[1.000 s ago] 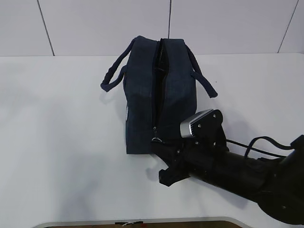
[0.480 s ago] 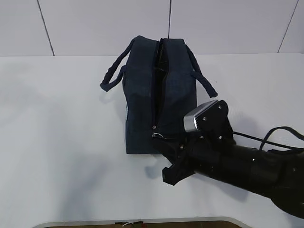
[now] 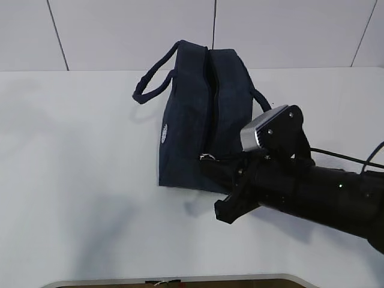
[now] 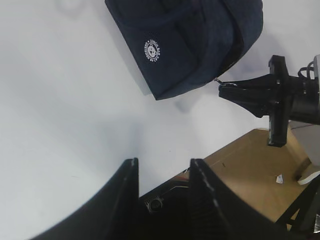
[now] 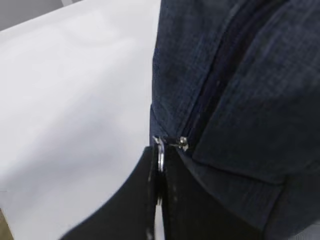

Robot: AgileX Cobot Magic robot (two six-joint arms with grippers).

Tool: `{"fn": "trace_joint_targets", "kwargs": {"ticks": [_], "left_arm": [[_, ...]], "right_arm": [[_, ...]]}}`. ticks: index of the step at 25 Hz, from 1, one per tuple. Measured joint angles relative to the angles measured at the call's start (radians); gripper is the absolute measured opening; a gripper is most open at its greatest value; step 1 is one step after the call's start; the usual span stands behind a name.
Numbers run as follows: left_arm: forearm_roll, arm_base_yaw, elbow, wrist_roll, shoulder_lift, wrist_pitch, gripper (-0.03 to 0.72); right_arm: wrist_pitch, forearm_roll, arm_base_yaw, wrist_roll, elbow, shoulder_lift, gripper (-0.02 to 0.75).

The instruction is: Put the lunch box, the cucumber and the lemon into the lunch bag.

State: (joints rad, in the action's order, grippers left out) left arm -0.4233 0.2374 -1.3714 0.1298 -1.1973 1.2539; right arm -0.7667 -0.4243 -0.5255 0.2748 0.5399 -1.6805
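The silver ring pull (image 3: 207, 157) is at the zipper's near end and its track runs away from the robot, so next the right gripper pulls it toward the bag's far end (image 3: 209, 51).
The dark navy lunch bag (image 3: 198, 114) stands mid-table, leaning so that its left side with the white round logo (image 3: 164, 133) shows. My right gripper (image 3: 210, 163) is at the bag's near end, shut on the silver ring pull (image 5: 160, 154) of the zipper. The zipper slit along the top looks narrow. In the left wrist view the bag (image 4: 190, 45) lies far off, and the left gripper (image 4: 162, 167) hangs open and empty, well away from it. The lunch box, cucumber and lemon are out of view.
The right arm (image 3: 312, 192) and its cable (image 3: 348, 159) stretch across the table's front right. The table's front edge (image 3: 180, 279) is close. Beyond that edge a brown floor (image 4: 250, 170) shows in the left wrist view. A panelled wall stands behind the table.
The right gripper has moved up and to the right with the ring pull. The bag's near end rose, the bag tipped to show its logo side, and the top slit narrowed.
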Motion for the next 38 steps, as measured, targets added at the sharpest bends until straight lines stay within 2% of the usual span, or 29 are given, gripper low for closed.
{"fn": "trace_joint_targets", "kwargs": {"ticks": [6, 11, 25, 33, 36, 38], "left_arm": [[0.000, 0.000, 0.000, 0.000, 0.000, 0.000, 0.242], [0.000, 0.000, 0.000, 0.000, 0.000, 0.000, 0.242], [0.000, 0.000, 0.000, 0.002, 0.000, 0.000, 0.242], [0.000, 0.000, 0.000, 0.004, -0.023, 0.000, 0.242], [0.000, 0.000, 0.000, 0.004, -0.049, 0.000, 0.242], [-0.001, 0.000, 0.000, 0.004, -0.069, 0.000, 0.242]], "right_arm": [[0.183, -0.004, 0.000, 0.000, 0.000, 0.075, 0.005], [0.377, -0.033, 0.000, 0.000, 0.060, 0.101, 0.005], [0.431, -0.158, 0.000, 0.080, 0.210, 0.149, 0.005], [0.471, -0.344, 0.000, 0.285, 0.317, 0.149, 0.005], [0.511, -0.494, 0.000, 0.450, 0.347, 0.149, 0.005], [0.525, -0.635, 0.000, 0.596, 0.360, 0.149, 0.005]]}}
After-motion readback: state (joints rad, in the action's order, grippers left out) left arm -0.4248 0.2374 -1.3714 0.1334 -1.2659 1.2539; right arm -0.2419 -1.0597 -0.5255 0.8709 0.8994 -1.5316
